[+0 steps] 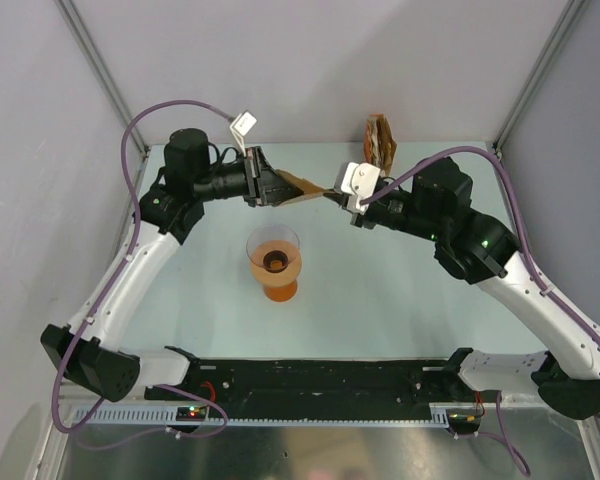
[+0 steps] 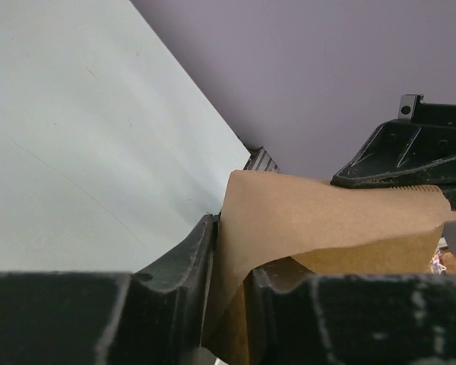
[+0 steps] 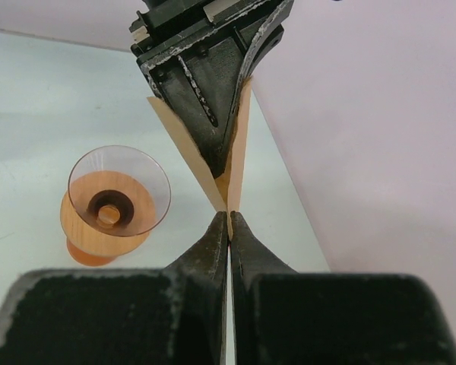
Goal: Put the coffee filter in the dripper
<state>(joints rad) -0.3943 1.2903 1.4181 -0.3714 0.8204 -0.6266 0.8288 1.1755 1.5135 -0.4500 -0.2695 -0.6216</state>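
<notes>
The filter's pointed tip is pinched in my right gripper and must go into the dripper, so my right gripper should open and move back while my left gripper keeps hold of the wide end.
The coffee filter, a thin tan paper cone, hangs in the air between my two grippers, behind the dripper. My left gripper is closing on its wide end; the paper covers the lower right of the left wrist view. My right gripper is shut on its pointed tip. The dripper is a peach-orange translucent cone with a dark centre hole. It stands upright and empty on the table, in front of the filter. It also shows at the left of the right wrist view.
An upright bundle of brown-and-orange papers stands at the back of the table, close behind my right gripper. Grey walls close in the back and sides. A black rail runs along the near edge.
</notes>
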